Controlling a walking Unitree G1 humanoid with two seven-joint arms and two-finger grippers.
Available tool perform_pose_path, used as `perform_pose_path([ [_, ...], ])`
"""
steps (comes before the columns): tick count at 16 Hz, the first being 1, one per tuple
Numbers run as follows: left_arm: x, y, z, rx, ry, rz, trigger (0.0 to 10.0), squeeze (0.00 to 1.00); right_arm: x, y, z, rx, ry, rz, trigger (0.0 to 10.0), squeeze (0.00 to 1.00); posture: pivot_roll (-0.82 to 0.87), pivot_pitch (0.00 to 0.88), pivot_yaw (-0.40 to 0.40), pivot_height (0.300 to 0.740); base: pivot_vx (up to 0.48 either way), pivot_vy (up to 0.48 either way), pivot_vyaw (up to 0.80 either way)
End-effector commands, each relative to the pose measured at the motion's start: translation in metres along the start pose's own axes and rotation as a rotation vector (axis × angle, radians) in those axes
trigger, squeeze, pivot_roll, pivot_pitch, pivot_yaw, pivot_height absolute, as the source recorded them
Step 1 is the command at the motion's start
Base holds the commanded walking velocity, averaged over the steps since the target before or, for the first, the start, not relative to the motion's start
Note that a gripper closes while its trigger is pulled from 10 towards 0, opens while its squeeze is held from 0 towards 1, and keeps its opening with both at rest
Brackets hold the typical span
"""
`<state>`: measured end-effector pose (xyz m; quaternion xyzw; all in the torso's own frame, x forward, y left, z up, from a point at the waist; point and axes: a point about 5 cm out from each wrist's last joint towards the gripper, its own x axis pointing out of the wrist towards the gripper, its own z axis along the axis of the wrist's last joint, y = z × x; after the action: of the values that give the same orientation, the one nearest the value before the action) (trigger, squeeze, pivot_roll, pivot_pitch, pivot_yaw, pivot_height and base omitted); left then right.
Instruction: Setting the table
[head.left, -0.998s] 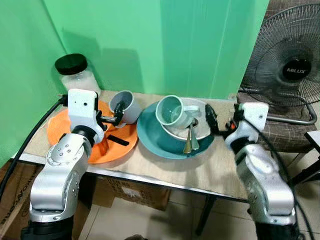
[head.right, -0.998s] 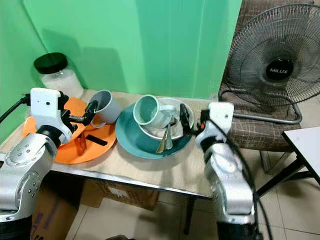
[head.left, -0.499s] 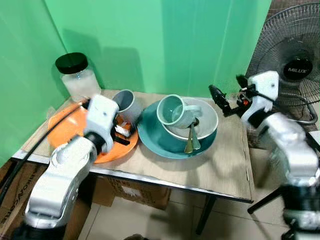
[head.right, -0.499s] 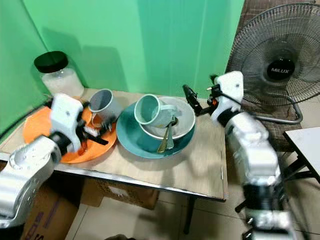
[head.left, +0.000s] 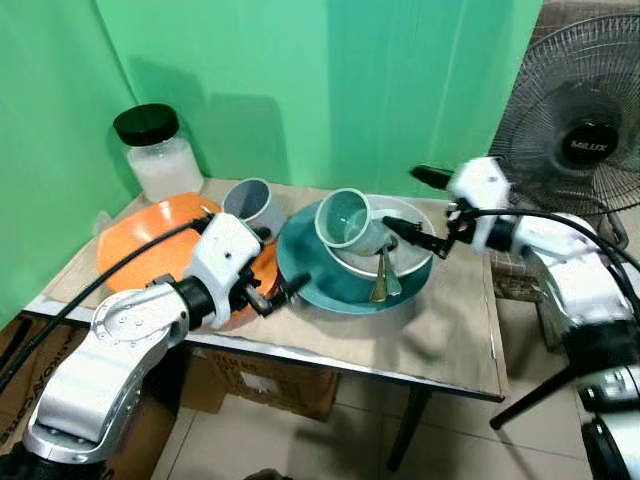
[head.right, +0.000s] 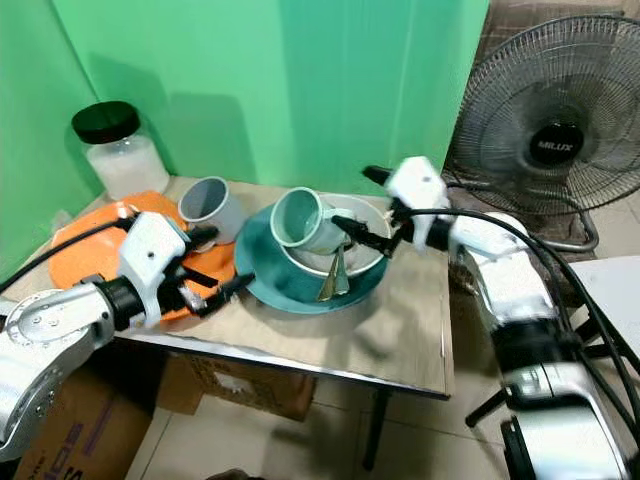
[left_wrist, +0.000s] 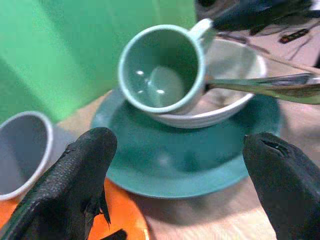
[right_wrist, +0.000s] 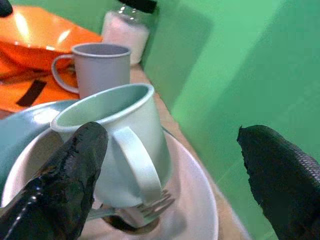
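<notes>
The fork (right_wrist: 145, 212) is under the pale green mug (head.left: 349, 221), outside the loop of the mug's handle. The mug will therefore come up by itself when I lift it.
A pale green mug (head.left: 345, 219) lies tilted in a white bowl (head.left: 405, 256) on a teal plate (head.left: 322, 283) at the table's middle. A spoon and a fork (head.left: 381, 281) lean in the bowl. My right gripper (head.left: 417, 206) is open just right of the mug, its fingers in front of and behind the handle (right_wrist: 142, 172). My left gripper (head.left: 270, 265) is open at the teal plate's left edge, pointing at the mug (left_wrist: 162, 70). A grey mug (head.left: 250, 203) stands behind it, beside the orange plate (head.left: 145, 237).
A glass jar (head.left: 160, 152) with a black lid stands at the back left corner. A floor fan (head.left: 583, 135) and a chair are to the table's right. Bare tabletop (head.left: 430, 335) lies in front of the plates. Green walls close the back and left.
My right gripper swung in from the table's right side to the green mug's handle. My left gripper moved off the orange plate toward the teal plate.
</notes>
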<state>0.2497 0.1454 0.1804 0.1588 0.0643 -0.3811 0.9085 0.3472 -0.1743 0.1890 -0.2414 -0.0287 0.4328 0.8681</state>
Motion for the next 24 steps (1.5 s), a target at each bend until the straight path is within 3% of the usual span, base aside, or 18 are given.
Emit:
perform_pose_path([
  [1, -0.001, -0.006, 0.001, 0.018, -0.005, -0.05, 10.0, 0.0, 0.009, -0.001, 0.001, -0.078, 0.027, 0.038, 10.0, 0.0, -0.08, 0.0, 0.063, 0.74, 0.0, 0.0, 0.0],
  [7, 0.002, -0.009, -0.001, 0.016, 0.003, -0.108, 10.0, 0.0, 0.028, -0.004, 0.001, -0.209, 0.13, 0.151, 10.0, 0.0, -0.08, 0.0, 0.081, 0.74, 0.0, 0.0, 0.0],
  [8, 0.002, -0.009, 0.0, 0.016, 0.0, -0.111, 10.0, 0.0, 0.03, -0.007, 0.001, -0.221, 0.143, 0.154, 9.4, 0.0, -0.07, 0.0, 0.081, 0.74, 0.0, 0.0, 0.0],
  [9, 0.001, -0.01, 0.0, 0.015, -0.003, -0.115, 10.0, 0.0, 0.033, -0.01, 0.003, -0.219, 0.146, 0.15, 6.4, 0.0, -0.07, 0.0, 0.08, 0.74, 0.0, 0.0, 0.0],
  [10, 0.001, -0.01, 0.0, 0.014, -0.004, -0.117, 10.0, 0.0, 0.033, -0.011, 0.004, -0.217, 0.146, 0.149, 6.4, 0.0, -0.07, 0.0, 0.08, 0.74, 0.0, 0.0, 0.0],
  [12, 0.002, -0.011, 0.001, 0.013, -0.009, -0.128, 10.0, 0.0, 0.035, -0.015, 0.007, -0.202, 0.142, 0.164, 1.0, 0.0, -0.07, 0.0, 0.074, 0.74, 0.0, 0.0, 0.0],
  [13, 0.001, -0.011, 0.001, 0.011, -0.009, -0.129, 10.0, 0.0, 0.036, -0.016, 0.009, -0.166, 0.135, 0.18, 0.0, 0.0, -0.07, 0.0, 0.07, 0.74, 0.0, 0.0, 0.0],
  [15, 0.001, -0.012, 0.001, 0.009, -0.009, -0.13, 10.0, 0.0, 0.037, -0.019, 0.011, -0.062, 0.114, 0.189, 0.0, 0.0, -0.07, 0.0, 0.064, 0.74, 0.0, 0.0, 0.0],
  [19, 0.003, -0.011, 0.003, -0.001, -0.02, -0.129, 10.0, 0.0, 0.037, -0.019, 0.01, 0.036, 0.109, 0.225, 0.0, 0.0, -0.06, 0.0, 0.06, 0.74, 0.0, 0.0, 0.0],
  [22, 0.004, -0.011, 0.003, -0.001, -0.025, -0.127, 10.0, 0.0, 0.03, -0.027, 0.006, 0.13, 0.123, 0.152, 0.0, 0.0, -0.07, 0.0, 0.063, 0.74, 0.0, 0.0, 0.0],
  [23, 0.004, -0.011, 0.003, -0.001, -0.025, -0.128, 10.0, 0.0, 0.029, -0.029, 0.005, 0.157, 0.124, 0.132, 0.2, 0.0, -0.07, 0.0, 0.064, 0.74, 0.0, 0.0, 0.0],
  [24, 0.005, -0.012, 0.003, -0.001, -0.025, -0.131, 10.0, 0.0, 0.027, -0.029, 0.004, 0.183, 0.123, 0.123, 1.9, 0.0, -0.07, 0.0, 0.067, 0.74, 0.0, 0.0, 0.0],
])
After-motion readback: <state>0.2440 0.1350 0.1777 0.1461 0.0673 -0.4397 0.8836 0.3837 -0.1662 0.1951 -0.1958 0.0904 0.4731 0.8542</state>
